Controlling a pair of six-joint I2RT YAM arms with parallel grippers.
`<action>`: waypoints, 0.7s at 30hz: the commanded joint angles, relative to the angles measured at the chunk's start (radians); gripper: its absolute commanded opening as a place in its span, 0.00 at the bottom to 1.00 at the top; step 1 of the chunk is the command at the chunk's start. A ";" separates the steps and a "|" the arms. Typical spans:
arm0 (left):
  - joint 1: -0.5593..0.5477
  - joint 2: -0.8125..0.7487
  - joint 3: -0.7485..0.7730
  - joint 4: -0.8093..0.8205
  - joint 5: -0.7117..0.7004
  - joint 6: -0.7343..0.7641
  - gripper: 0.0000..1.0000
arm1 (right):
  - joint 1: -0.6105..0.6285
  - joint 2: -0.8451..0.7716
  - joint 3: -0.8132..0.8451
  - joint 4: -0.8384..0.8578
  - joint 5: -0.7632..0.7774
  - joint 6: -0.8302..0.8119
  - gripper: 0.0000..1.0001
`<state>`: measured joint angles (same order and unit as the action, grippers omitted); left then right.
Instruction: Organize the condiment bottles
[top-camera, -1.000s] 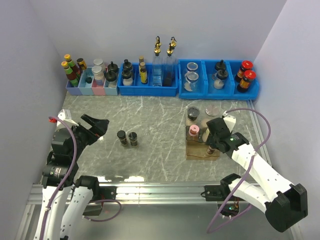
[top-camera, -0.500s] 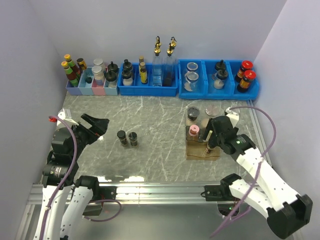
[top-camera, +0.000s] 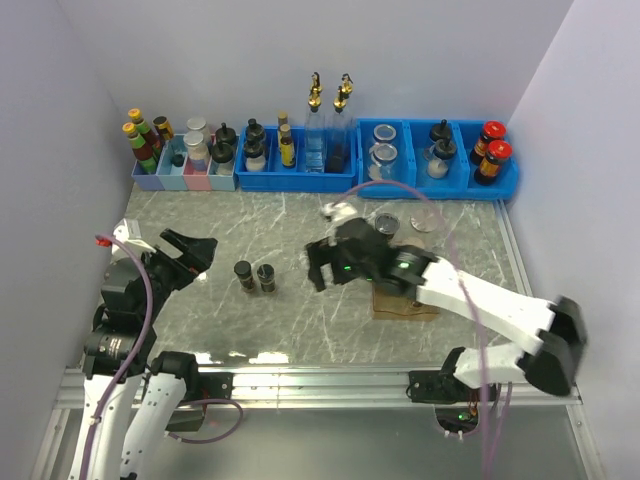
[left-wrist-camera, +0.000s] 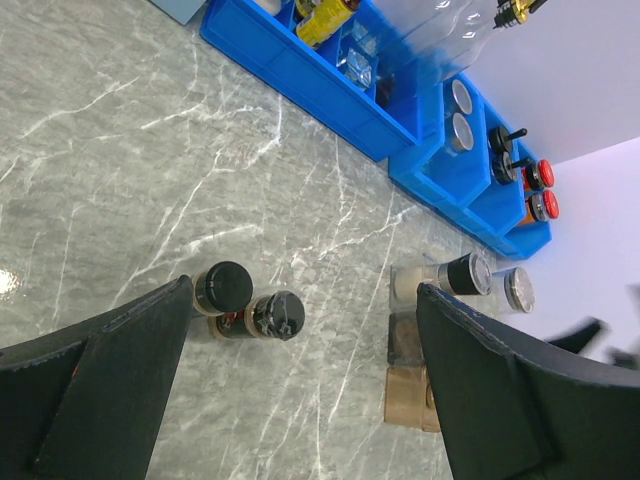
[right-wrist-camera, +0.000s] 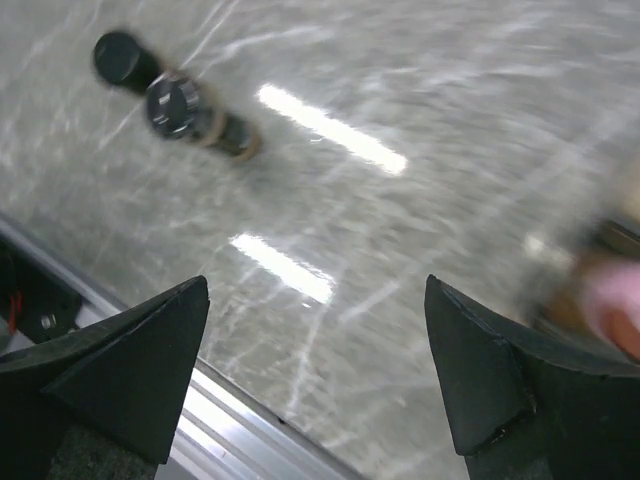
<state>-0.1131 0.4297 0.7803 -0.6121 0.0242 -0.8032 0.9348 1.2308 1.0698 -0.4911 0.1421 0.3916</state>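
I can see clear marble (top-camera: 291, 272) between my open right gripper and the nearer black-lidded bottle, so I should keep going toward its lid (top-camera: 265, 271) until my fingers close around it.
Two black-lidded condiment bottles (top-camera: 243, 273) (top-camera: 266, 277) stand side by side on the marble table; the left wrist view shows them (left-wrist-camera: 222, 287) (left-wrist-camera: 278, 314) from above. My left gripper (top-camera: 190, 250) hovers open just left of them, holding nothing. Open and empty as well, my right gripper (top-camera: 322, 268) is over the table's middle, to the right of the pair (right-wrist-camera: 175, 100). A wooden rack (top-camera: 405, 303) lies behind that arm, with a dark-lidded jar (top-camera: 387, 225) and a clear-lidded jar (top-camera: 425, 220) at its far end. A pink lid (right-wrist-camera: 610, 300) shows blurred in the right wrist view.
Blue bins (top-camera: 300, 172) (top-camera: 440, 168) and pastel bins (top-camera: 185, 178) line the back wall, filled with bottles, tall gold-spouted ones (top-camera: 315, 120) and red-capped ones (top-camera: 490, 150). The aluminium table edge (right-wrist-camera: 250, 420) lies well in front of my right gripper.
My right gripper has opened at the wooden rack, let go there, and swung left to the table's middle. The left arm has hardly moved.
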 joint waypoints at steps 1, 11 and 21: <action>-0.003 -0.016 0.023 0.006 -0.013 0.001 0.99 | 0.065 0.137 0.085 0.179 -0.055 -0.118 0.96; -0.003 -0.034 0.030 -0.024 -0.013 -0.002 0.99 | 0.157 0.501 0.315 0.247 -0.030 -0.229 0.98; -0.007 -0.042 0.028 -0.028 -0.015 0.007 1.00 | 0.170 0.708 0.511 0.139 0.070 -0.243 0.98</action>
<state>-0.1131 0.3965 0.7803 -0.6521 0.0212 -0.8059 1.1091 1.9087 1.4879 -0.3214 0.1474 0.1692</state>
